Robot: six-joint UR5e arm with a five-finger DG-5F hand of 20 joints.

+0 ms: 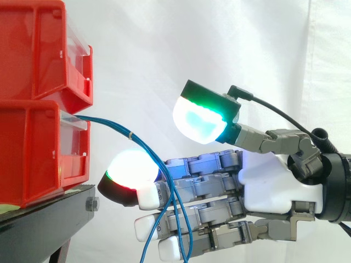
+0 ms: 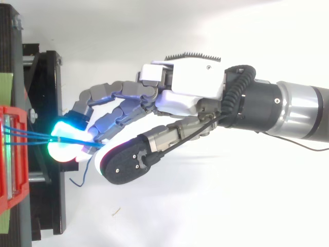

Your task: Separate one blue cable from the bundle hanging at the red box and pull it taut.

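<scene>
I see the blue cables (image 1: 151, 151) spread apart (image 1: 176, 212) below the pale tie, so I expect one to come loose and the others to sag back when I pull.
Several thin blue cables (image 1: 109, 124) leave the lower red box (image 1: 33, 159) as a bundle, held by a small pale tie, arch to the right and hang down. In the top view the blue cables (image 2: 36, 136) run from the red box (image 2: 13, 154) to my fingers. My hand (image 1: 269, 181) reaches in from the right with its fingers stretched toward the box, and it is open. The cables drape across the fingers just behind the tips. One fingertip (image 1: 129, 170) glows white and red under the arch. The thumb pad (image 1: 200, 118) glows green, raised well above the fingers and clear of the cables.
A second red box (image 1: 38, 49) is stacked on the lower one. Both stand on a black stand (image 1: 49, 219) at the left. A white curtain hangs behind. A loose blue cable end (image 2: 82, 177) curls below the hand in the top view.
</scene>
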